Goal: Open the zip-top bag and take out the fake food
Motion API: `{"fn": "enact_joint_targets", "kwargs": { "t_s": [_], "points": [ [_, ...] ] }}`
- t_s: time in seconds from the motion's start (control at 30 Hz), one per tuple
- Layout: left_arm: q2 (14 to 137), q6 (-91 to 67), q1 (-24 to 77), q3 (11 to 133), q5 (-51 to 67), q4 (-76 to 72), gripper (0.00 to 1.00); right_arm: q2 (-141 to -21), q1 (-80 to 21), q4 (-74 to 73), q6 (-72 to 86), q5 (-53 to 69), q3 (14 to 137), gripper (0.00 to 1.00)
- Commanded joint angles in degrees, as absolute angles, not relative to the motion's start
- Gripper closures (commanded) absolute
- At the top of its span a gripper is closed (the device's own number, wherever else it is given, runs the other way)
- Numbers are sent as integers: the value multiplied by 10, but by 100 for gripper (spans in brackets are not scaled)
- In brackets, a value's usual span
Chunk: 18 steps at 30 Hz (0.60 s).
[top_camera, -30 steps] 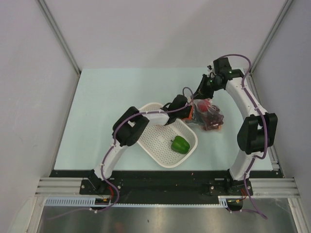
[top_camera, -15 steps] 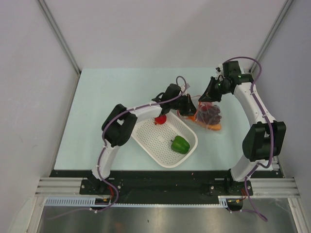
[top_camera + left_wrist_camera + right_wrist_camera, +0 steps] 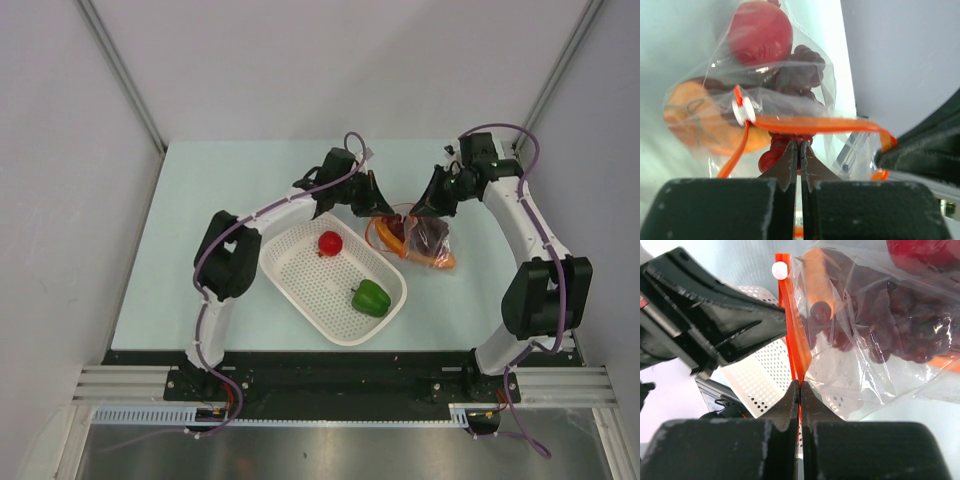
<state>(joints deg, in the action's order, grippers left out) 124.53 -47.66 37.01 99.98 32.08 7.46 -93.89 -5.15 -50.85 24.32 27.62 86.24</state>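
Note:
The grape bunch at the bag's opening (image 3: 772, 156) is in my left gripper. I keep pulling until the grape bunch hangs over the white basket (image 3: 330, 283), then let go.
The zip-top bag (image 3: 428, 240) hangs between my two grippers just right of the basket, its orange-red zipper strip (image 3: 835, 125) spread into a loop. Inside it I see a red round fruit (image 3: 760, 32), a dark purple grape bunch (image 3: 800, 72) and an orange piece (image 3: 690, 112). My left gripper (image 3: 378, 205) (image 3: 799, 144) is shut on the grape bunch at the bag's opening. My right gripper (image 3: 432, 203) (image 3: 799, 385) is shut on the zipper strip (image 3: 795, 335), below its white slider (image 3: 780, 270). A red fruit (image 3: 330, 242) and a green bell pepper (image 3: 371, 297) lie in the basket.
The white perforated basket (image 3: 310, 285) sits mid-table, directly left of and below the bag. The left gripper's black body (image 3: 715, 315) is close beside the right one. Grey walls stand on both sides of the table.
The left gripper has moved up and toward the far side, the right one to the right, spreading the bag's mouth. A red fruit that was hidden by the left arm now shows inside the basket.

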Motion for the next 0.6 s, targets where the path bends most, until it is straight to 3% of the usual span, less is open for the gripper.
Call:
{"fn": "enact_joint_targets", "kwargs": {
  "t_s": [0.0, 0.57],
  "points": [
    [1168, -393, 367, 1045, 312, 163, 100, -911, -46, -495, 231, 263, 865, 100],
    [955, -329, 364, 1056, 230, 316, 100, -913, -37, -501, 212, 242, 861, 100]
  ]
}}
